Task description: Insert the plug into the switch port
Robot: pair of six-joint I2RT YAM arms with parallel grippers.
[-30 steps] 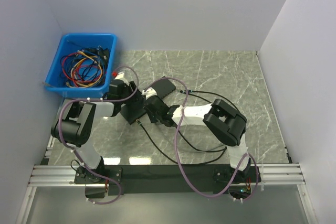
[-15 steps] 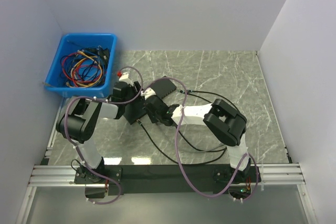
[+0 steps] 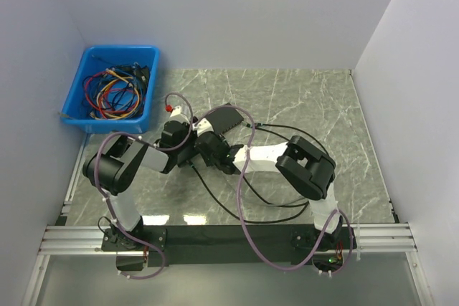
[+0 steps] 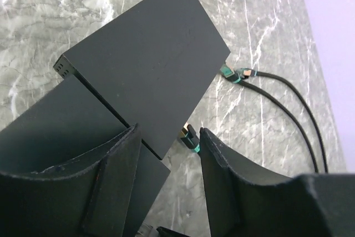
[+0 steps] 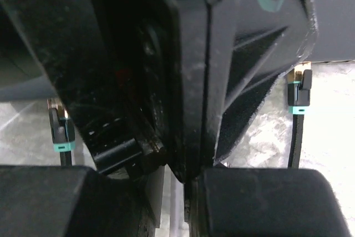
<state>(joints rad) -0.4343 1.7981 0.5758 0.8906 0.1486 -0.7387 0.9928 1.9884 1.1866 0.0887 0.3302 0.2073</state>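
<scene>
My left gripper should move to the switch's back edge [image 4: 37, 102], since it crowds the pale cable at the switch's front edge [image 4: 156, 194], before my right gripper takes the plug.
The black switch box [image 3: 224, 118] lies mid-table; it fills the left wrist view [image 4: 144, 59]. Two teal-booted plugs [image 4: 239, 74] [image 4: 188, 135] sit at the near edges of it and the box beside it, one in each, and also show in the right wrist view [image 5: 299, 95] [image 5: 61, 134]. My left gripper [image 3: 185, 141] is open and empty, its fingers [image 4: 111, 181] straddling a corner of a second black box [image 4: 50, 126]. My right gripper [image 3: 206, 151] sits right beside it, nearly shut [image 5: 191, 192]. The left arm's dark body [image 5: 166, 54] blocks most of the right wrist view.
A blue bin [image 3: 147, 55] of coloured cables stands at the back left. Black cables [image 3: 287, 134] run across the marble to the right of the switch and loop toward the front. White walls close in on both sides.
My left gripper has swung right, away from the bin, and now sits against the right gripper by the switch. The right arm has hardly moved.
</scene>
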